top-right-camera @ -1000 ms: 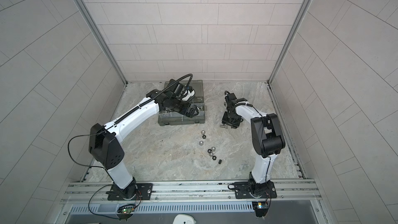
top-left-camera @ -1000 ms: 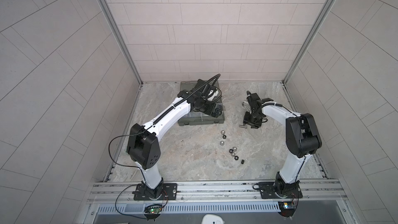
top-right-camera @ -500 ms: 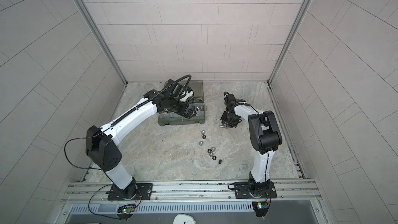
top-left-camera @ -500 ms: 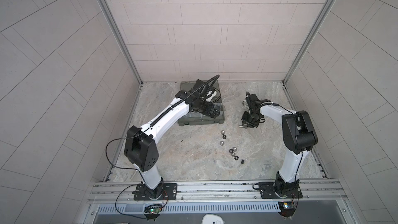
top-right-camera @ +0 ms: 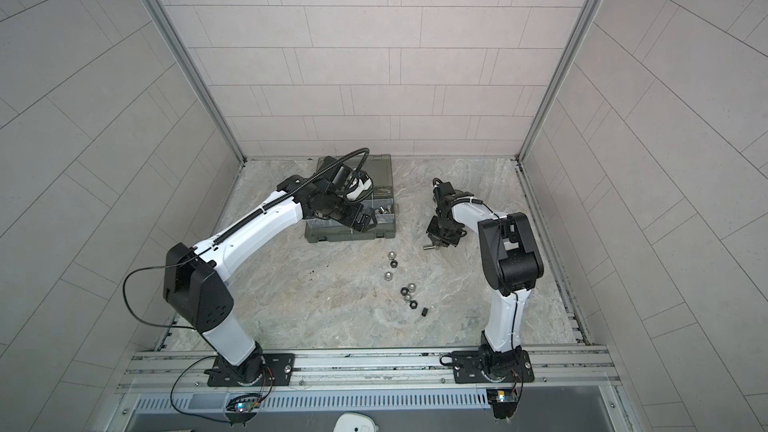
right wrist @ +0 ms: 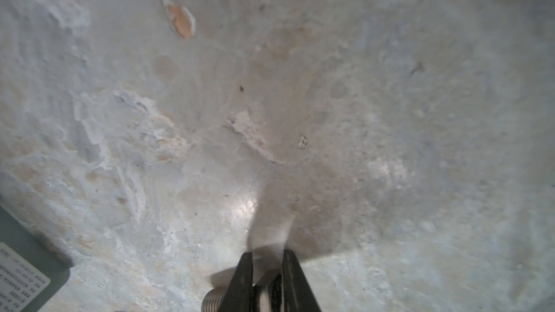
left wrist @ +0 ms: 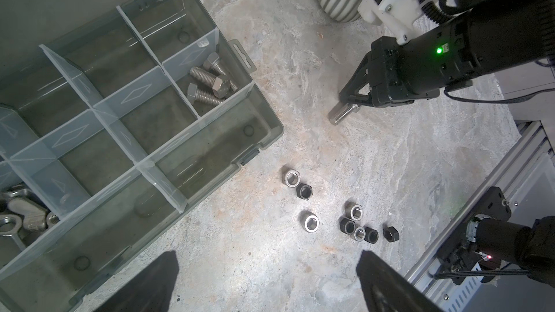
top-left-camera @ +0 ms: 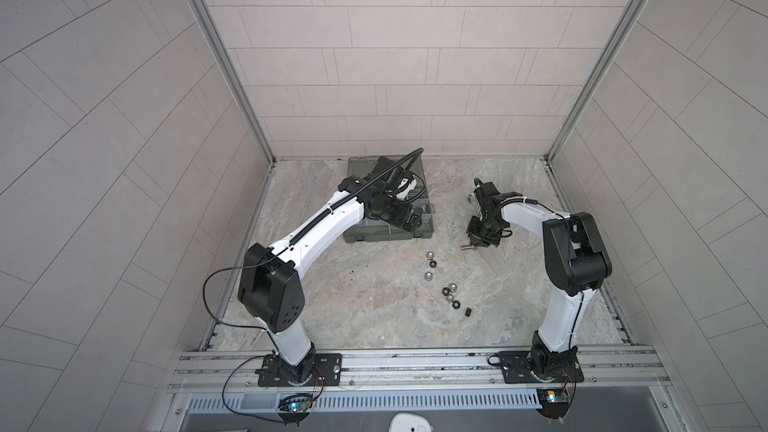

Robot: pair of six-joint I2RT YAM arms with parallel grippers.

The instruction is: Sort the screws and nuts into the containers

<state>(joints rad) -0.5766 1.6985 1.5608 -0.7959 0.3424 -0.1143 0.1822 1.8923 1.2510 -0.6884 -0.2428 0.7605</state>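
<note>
The screw's head [right wrist: 266,299] is pinched in my right gripper and the threaded shank sticks out past the finger, so next I open, turn my wrist and close across the shank [top-left-camera: 467,247].
My right gripper [top-left-camera: 478,241] [left wrist: 350,102] [right wrist: 267,258] is down at the stone floor, shut on the head end of a silver screw [left wrist: 342,114] [right wrist: 211,301] [top-left-camera: 467,247]. The threaded shank sticks out sideways. Several more screws [left wrist: 210,85] lie in the middle compartment at the right end of the grey-green organizer case [left wrist: 264,115] [top-left-camera: 386,236]. Silver and black nuts [left wrist: 354,226] [top-left-camera: 449,288] [top-right-camera: 409,290] are scattered on the floor in front of the case. Wing nuts [left wrist: 18,217] fill another compartment. My left gripper [left wrist: 267,255] [top-left-camera: 409,220] hangs open and empty over the case's front edge.
Bare floor lies behind the right gripper, towards the back wall. The case's lid [top-left-camera: 365,166] lies open at the rear. Tiled walls close in three sides, and a metal rail [top-left-camera: 415,361] runs along the front.
The right gripper's jaws have closed on the screw on the floor. The left arm shifted slightly over the case, its gripper still open.
</note>
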